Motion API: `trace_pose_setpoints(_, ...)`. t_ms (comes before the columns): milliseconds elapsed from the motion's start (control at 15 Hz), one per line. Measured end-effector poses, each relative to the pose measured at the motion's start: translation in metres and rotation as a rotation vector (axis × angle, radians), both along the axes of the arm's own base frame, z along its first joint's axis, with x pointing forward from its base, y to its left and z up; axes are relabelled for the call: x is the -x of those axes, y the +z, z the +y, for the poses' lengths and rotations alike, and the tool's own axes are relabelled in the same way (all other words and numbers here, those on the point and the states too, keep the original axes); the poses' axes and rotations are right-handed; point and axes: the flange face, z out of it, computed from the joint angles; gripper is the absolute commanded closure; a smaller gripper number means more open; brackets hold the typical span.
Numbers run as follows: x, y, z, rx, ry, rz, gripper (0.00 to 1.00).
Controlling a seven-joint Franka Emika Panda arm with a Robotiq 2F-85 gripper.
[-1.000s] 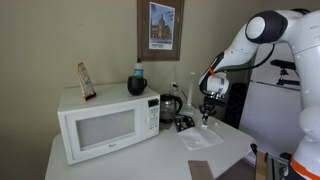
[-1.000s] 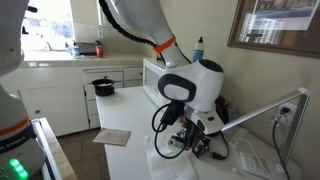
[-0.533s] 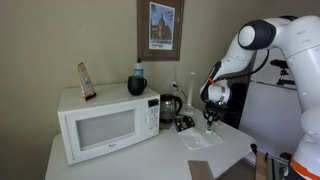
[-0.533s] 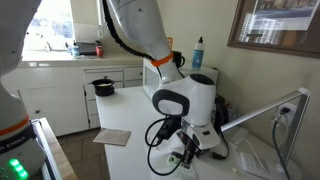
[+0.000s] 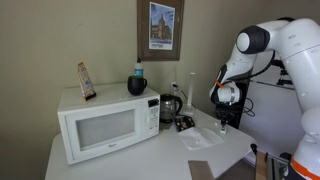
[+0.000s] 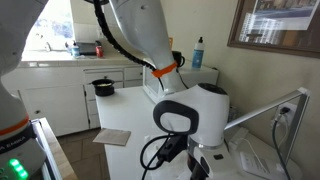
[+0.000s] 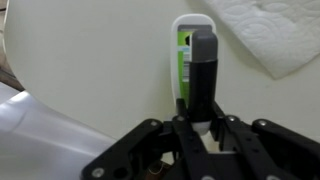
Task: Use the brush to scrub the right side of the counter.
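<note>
The paper towel is next to the brush, so my gripper should scrub the open counter toward the counter's rounded edge.
In the wrist view my gripper is shut on the brush, a short pale brush with a green stripe and a dark grip. The brush points away from me, down against the white counter. In an exterior view my gripper hangs over the counter near its right edge, beside a white paper towel. In the other exterior view my arm's big white body hides the gripper and the brush.
A white microwave with a dark mug on top stands on the counter's left part, with a kettle beside it. The paper towel lies close to the brush. A dark square mat lies at the front edge. A black pot stands further off.
My gripper has moved with the brush toward the counter's right edge, past the paper towel. In the other view the arm has swung closer to the camera and now hides the gripper.
</note>
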Motion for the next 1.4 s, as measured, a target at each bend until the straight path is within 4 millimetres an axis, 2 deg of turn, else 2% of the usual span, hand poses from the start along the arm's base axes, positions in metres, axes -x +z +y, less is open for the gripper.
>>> trace_pose_setpoints(333, 0.032, -0.023, -0.009, -0.007, -0.077, 0.06, 0.94)
trace_pose_setpoints(600, 0.046, -0.024, -0.017, -0.002, -0.159, 0.051, 0.94)
trace_pose_setpoints(1000, 0.073, -0.024, -0.041, 0.03, -0.328, -0.038, 0.94)
trace_pose_setpoints(1200, 0.07, -0.025, -0.046, 0.038, -0.382, -0.105, 0.94)
trace_pose_setpoints(1400, 0.049, -0.025, -0.042, 0.019, -0.396, -0.16, 0.94)
